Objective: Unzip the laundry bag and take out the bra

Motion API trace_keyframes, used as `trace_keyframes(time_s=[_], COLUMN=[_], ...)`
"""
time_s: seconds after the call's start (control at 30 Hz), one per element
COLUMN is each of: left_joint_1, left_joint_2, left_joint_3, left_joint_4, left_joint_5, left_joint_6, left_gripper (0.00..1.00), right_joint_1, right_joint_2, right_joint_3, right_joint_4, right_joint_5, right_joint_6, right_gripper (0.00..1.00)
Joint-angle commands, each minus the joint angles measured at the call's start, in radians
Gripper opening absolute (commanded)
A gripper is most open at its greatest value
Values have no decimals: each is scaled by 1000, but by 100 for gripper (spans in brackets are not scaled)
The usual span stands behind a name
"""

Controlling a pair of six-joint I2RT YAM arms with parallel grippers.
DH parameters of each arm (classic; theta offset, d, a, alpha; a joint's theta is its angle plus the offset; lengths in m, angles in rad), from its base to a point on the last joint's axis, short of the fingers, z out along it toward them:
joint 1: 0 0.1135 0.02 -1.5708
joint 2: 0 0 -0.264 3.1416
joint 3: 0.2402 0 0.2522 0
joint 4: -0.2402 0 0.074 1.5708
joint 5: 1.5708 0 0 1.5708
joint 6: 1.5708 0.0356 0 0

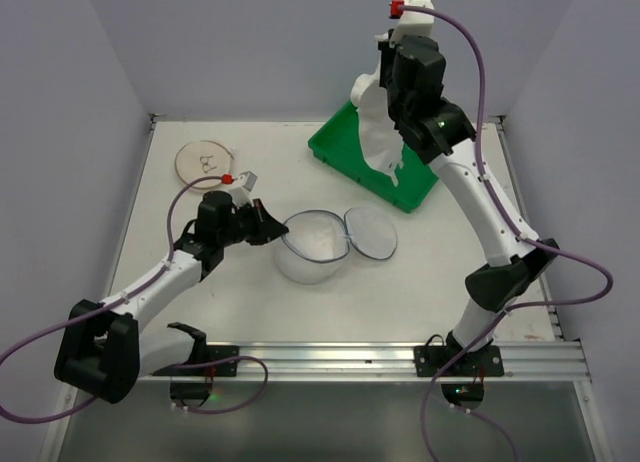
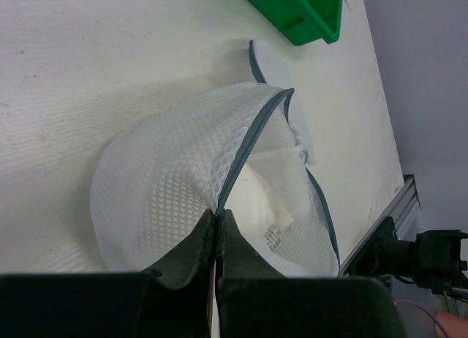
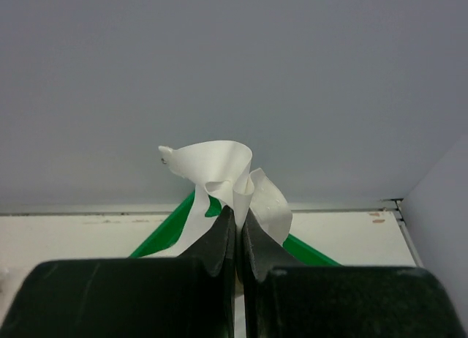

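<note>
The white cloth [image 1: 377,132] is hanging over the green tray [image 1: 347,145], clear of the laundry bag. My right gripper should keep going down until the cloth lies in the tray, and then let go.
The laundry bag [image 1: 315,247] lies open at the table's middle, its two mesh halves spread side by side. My left gripper [image 1: 275,229] is shut on the bag's left rim; in the left wrist view the jaws [image 2: 218,215] pinch the dark zipper edge of the bag [image 2: 161,184]. My right gripper [image 1: 385,82] is raised high at the back and is shut on the bra [image 1: 380,137], which hangs as white fabric over the green tray. In the right wrist view the bra [image 3: 227,170] bunches out above the closed gripper [image 3: 238,210].
A green rectangular tray [image 1: 335,147] sits at the back right, under the hanging fabric; it also shows in the left wrist view [image 2: 307,12] and the right wrist view [image 3: 164,232]. A flat beige disc [image 1: 204,161] lies at the back left. Walls enclose the table.
</note>
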Motion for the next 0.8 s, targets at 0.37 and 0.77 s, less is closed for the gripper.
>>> trace_keyframes(time_s=[0.37, 0.77], left_joint_1=[-4, -4], left_joint_2=[-102, -111], left_joint_3=[-44, -70], left_joint_4=[57, 66], left_joint_5=[49, 46], left_joint_6=[9, 11], left_gripper=[0, 0], right_joint_1=[-92, -193], right_joint_2=[173, 416], right_joint_3=[-254, -170], right_joint_4=[287, 274], right_joint_5=[-140, -362], right_joint_6=[26, 224], right_gripper=[0, 0])
